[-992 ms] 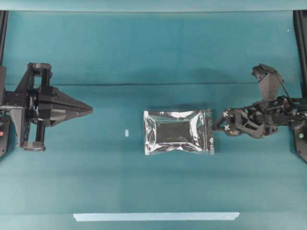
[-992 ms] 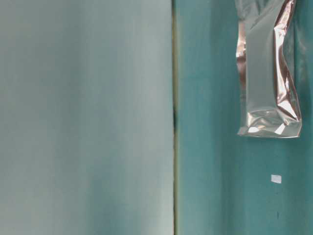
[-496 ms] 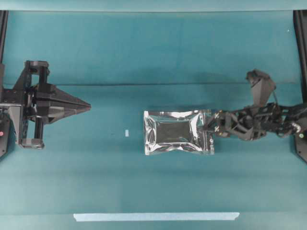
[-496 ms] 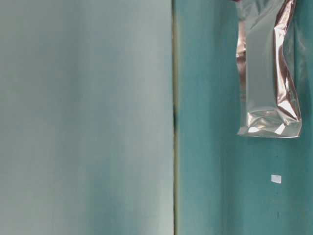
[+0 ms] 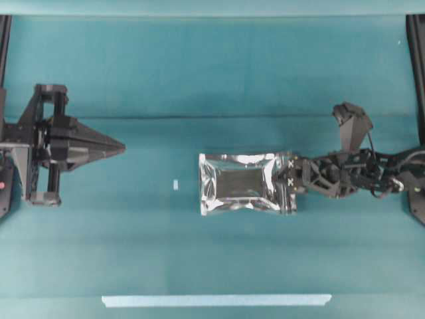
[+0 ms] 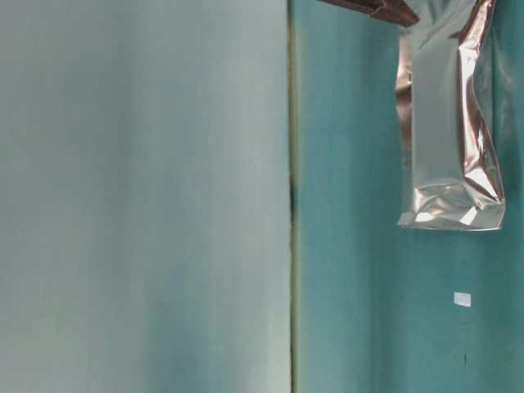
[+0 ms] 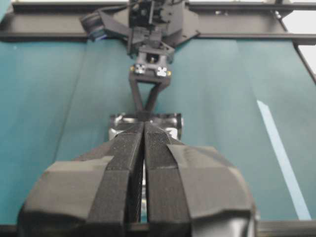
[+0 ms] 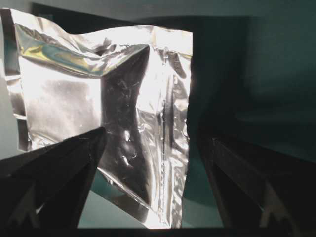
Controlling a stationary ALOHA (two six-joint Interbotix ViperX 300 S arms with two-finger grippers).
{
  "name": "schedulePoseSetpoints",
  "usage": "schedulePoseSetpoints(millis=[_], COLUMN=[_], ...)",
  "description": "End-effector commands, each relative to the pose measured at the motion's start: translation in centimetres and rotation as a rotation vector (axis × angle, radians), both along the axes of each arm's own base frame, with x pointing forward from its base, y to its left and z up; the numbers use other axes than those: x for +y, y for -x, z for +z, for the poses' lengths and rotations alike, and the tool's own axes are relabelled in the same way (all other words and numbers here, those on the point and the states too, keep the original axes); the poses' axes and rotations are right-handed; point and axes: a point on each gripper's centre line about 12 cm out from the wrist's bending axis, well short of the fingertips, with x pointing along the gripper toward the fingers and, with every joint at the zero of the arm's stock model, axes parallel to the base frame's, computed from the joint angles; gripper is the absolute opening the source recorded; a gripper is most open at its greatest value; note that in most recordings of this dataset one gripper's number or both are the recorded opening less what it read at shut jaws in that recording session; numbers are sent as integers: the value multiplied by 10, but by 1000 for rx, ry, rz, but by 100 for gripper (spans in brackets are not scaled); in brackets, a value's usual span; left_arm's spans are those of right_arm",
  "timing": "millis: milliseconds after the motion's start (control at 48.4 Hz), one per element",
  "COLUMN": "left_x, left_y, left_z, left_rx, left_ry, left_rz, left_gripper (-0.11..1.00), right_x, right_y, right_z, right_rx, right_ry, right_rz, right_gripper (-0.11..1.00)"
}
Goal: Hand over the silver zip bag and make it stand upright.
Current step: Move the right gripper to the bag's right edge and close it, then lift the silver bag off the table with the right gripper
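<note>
Crisp creases [image 5: 268, 178] run around the foil panel. I expect the silver zip bag [image 5: 240, 184] to stay fairly straight and hold its shape when I lift one edge.
The silver zip bag [image 5: 242, 183] lies flat in the middle of the teal cloth, its zip strip on the right short edge. My right gripper [image 5: 284, 179] is open and low at that edge, one finger on each side of the bag's zip end [image 8: 163, 148] without closing on it. In the right wrist view the crinkled foil fills the gap between the dark fingers [image 8: 64, 168]. A fingertip [image 6: 381, 8] shows beside the silver zip bag [image 6: 446, 123] in the table-level view. My left gripper [image 5: 121, 147] is shut and empty far to the left, its fingers [image 7: 131, 148] pointing at the bag [image 7: 173, 121].
A pale tape strip [image 5: 216, 300] lies along the front edge. A tiny white scrap [image 5: 175, 185] sits left of the bag. Black frame rails stand at both sides. The right arm [image 7: 150, 64] faces the left wrist camera across the cloth.
My right gripper has moved left and down, from just off the bag's right edge to straddling it. The bag has not moved. The left arm has barely shifted.
</note>
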Motion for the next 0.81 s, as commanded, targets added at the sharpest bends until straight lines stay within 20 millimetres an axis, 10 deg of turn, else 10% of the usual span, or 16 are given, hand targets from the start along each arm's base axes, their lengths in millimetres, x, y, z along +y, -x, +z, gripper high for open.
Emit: schedulePoseSetpoints(millis=[0,475,785], left_x=[0,0,0], left_y=[-1,-2,-1], left_z=[5,5,4], left_rx=[-17,-15,-12], left_ry=[-3,-2,-3], left_rz=[1,1,-1], left_gripper=[-1,-1,-1], right_x=[-1,-2,-1], right_y=[-6,-12,-9], right_z=[-3,-3,-5], right_rx=[-1,-11,11], right_ry=[-2,3,-6], right_rz=[-14,-20,-11], right_gripper=[92,84,42])
